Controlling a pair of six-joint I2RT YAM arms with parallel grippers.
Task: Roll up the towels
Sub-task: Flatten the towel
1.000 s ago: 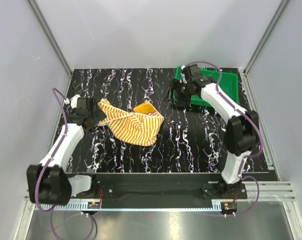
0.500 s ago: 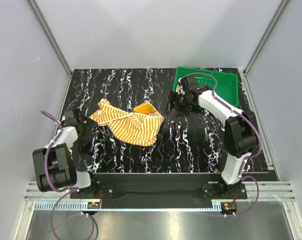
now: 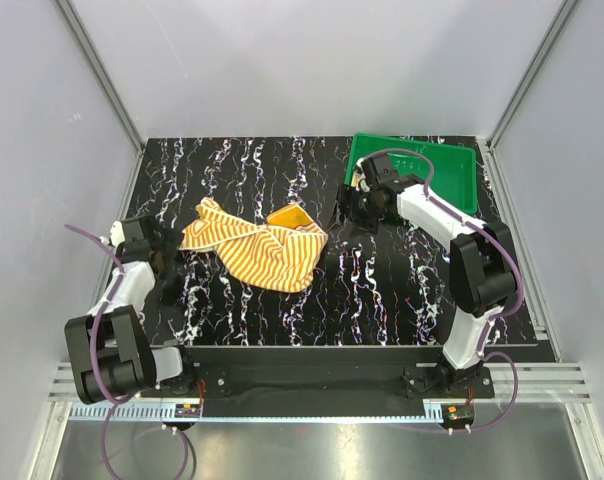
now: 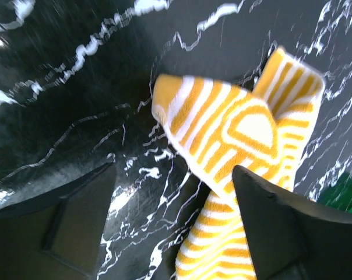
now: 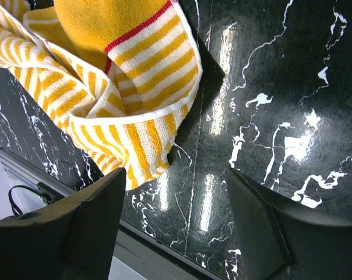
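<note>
The striped towel's end [image 3: 206,226] by my left gripper is folded. Next, I take that end with my left gripper and the towel's opposite corner [image 3: 320,238] with my right gripper, and pull the towel flat.
The striped towel [image 3: 254,248] lies crumpled at the table's middle left, and a plain yellow part of it shows at its far edge. My left gripper [image 3: 168,262] sits low just left of the striped towel's left corner. In the left wrist view that gripper [image 4: 173,233] is open, and the striped towel [image 4: 234,128] runs loose past its right finger [image 4: 275,227]. My right gripper [image 3: 358,214] hangs open right of the towel. It [image 5: 170,227] has bare table between its fingers, with the striped towel [image 5: 135,87] ahead of it.
A green plastic tray [image 3: 444,166] stands at the back right, just behind my right gripper; its corner [image 4: 346,192] shows in the left wrist view. The black marbled table [image 3: 382,290] ends in a metal rail at the near edge.
My left arm has folded back toward the left near side, and its gripper has drawn a little away from the striped towel's corner. My right gripper came off the tray toward the towel.
</note>
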